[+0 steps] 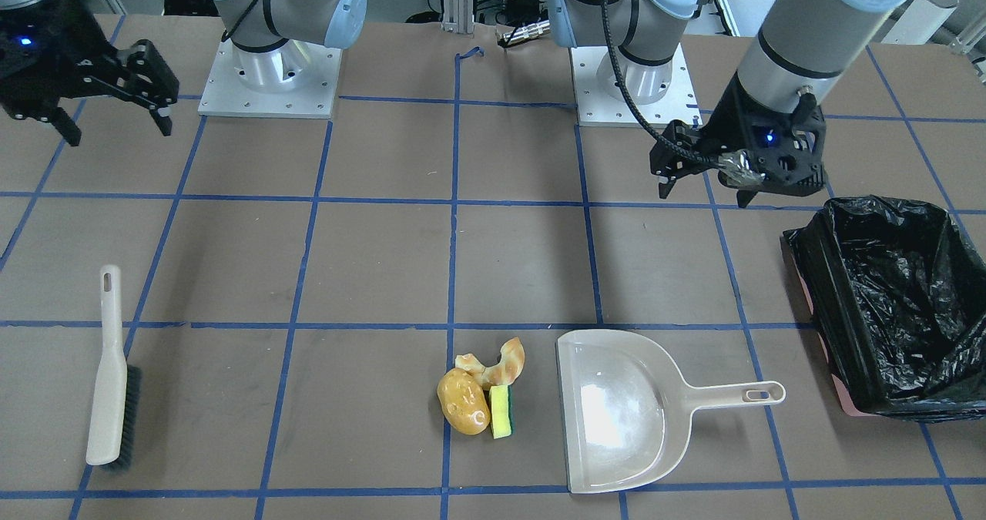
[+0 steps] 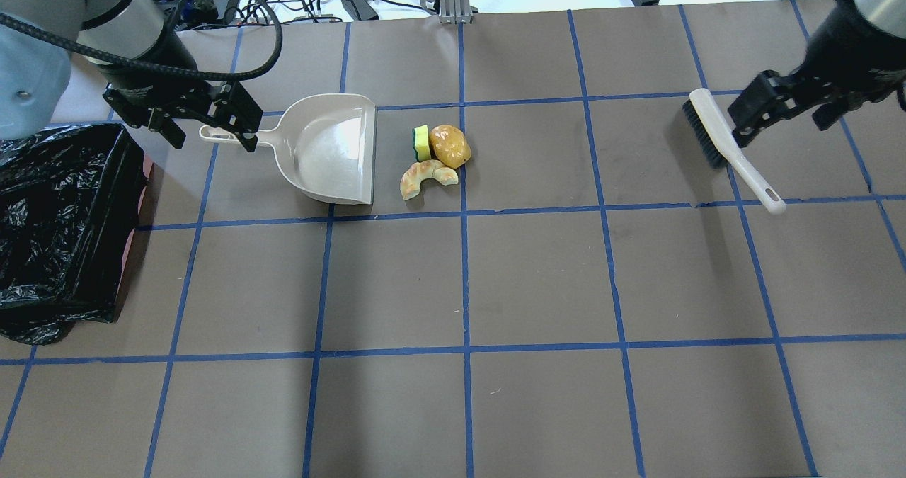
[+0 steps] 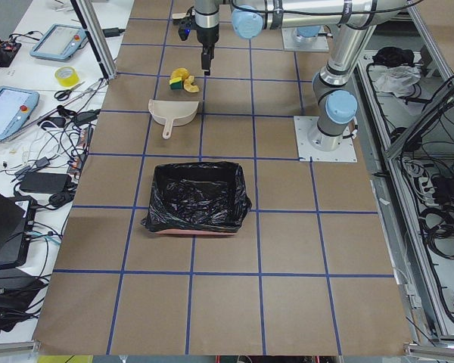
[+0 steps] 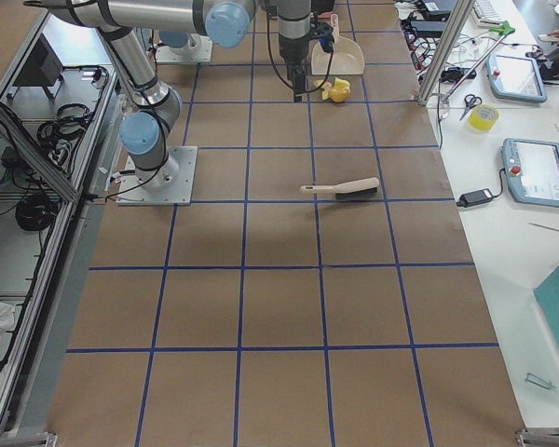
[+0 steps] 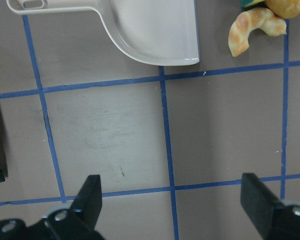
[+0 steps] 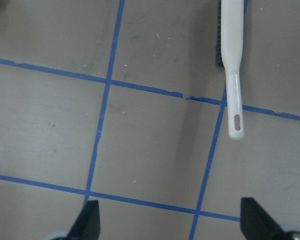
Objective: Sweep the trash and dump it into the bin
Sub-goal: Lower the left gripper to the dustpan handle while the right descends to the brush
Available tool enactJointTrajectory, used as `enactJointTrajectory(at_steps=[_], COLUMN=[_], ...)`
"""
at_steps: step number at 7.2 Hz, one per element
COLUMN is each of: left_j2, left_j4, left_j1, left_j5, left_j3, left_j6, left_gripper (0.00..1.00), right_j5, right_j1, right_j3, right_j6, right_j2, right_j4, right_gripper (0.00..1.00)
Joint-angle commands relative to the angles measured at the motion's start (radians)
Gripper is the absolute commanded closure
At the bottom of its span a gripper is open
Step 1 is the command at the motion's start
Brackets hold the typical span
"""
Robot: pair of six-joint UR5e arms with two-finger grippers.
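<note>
I expect all the trash (image 1: 480, 392) to slide in when I sweep with the brush, because the dustpan's wide opening (image 1: 565, 414) is flat and faces the small pile.
The trash lies in a small pile: a golden-brown potato lump (image 1: 464, 401) (image 2: 451, 145), a tan croissant (image 1: 497, 364) (image 2: 425, 177) (image 5: 252, 27) and a yellow-green sponge (image 1: 501, 412) (image 2: 422, 142). An empty beige dustpan (image 1: 624, 412) (image 2: 333, 149) (image 5: 155, 30) lies beside the pile with its mouth towards it. The black-lined bin (image 1: 824, 289) (image 2: 120, 202) (image 3: 197, 172) stands beyond the dustpan handle. My left gripper (image 1: 705, 189) (image 2: 212, 141) (image 5: 172, 210) is open and empty, raised near the dustpan handle. My right gripper (image 1: 119, 131) (image 2: 778, 127) (image 6: 170, 225) is open and empty, raised near the brush.
A beige hand brush (image 1: 112, 374) (image 2: 729, 145) (image 6: 231, 65) (image 4: 340, 189) with dark bristles lies flat on the robot's right side of the table. The arm bases (image 1: 269, 81) stand on the robot's edge of the table. Blue tape lines grid the brown tabletop.
</note>
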State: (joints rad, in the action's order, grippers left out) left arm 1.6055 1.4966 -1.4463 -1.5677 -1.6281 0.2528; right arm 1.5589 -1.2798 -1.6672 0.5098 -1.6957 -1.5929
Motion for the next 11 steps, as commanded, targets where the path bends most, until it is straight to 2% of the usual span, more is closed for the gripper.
enactJointTrajectory(at_steps=[1,2,4,5,6,8,10,11], left_j2=[0.074,0.120,0.178,0.201,0.229,0.275,0.338,0.372], left_j4=[-0.077,-0.084,-0.125,-0.210,-0.287,-0.364,-0.450,-0.487], left_j1=[0.061,0.063,0.069,0.069,0.070,0.079,0.080,0.080], left_j5=[0.006,0.002,0.000,0.000,-0.002,0.008,0.003,0.002], left_j3=[-0.050,-0.049,-0.035,-0.033,-0.033,-0.032,-0.029,-0.006], left_j6=[0.089,0.112,0.386,0.505,0.739,1.007,1.214,1.299], left_gripper=[0.00,0.00,0.00,0.00,0.00,0.00,0.00,0.00], right_j5=[0.006,0.004,0.006,0.004,0.004,0.032,0.042,0.044], right_j1=[0.118,0.149,0.165,0.165,0.165,0.165,0.163,0.163], right_j3=[-0.003,-0.008,-0.014,-0.014,-0.014,-0.043,-0.173,-0.177], right_j6=[0.150,0.197,0.298,0.300,0.305,0.305,0.305,0.303], right_j2=[0.078,0.153,0.247,0.310,0.367,0.415,0.419,0.424], right_j4=[-0.063,-0.123,-0.214,-0.243,-0.272,-0.327,-0.503,-0.504], right_gripper=[0.00,0.00,0.00,0.00,0.00,0.00,0.00,0.00])
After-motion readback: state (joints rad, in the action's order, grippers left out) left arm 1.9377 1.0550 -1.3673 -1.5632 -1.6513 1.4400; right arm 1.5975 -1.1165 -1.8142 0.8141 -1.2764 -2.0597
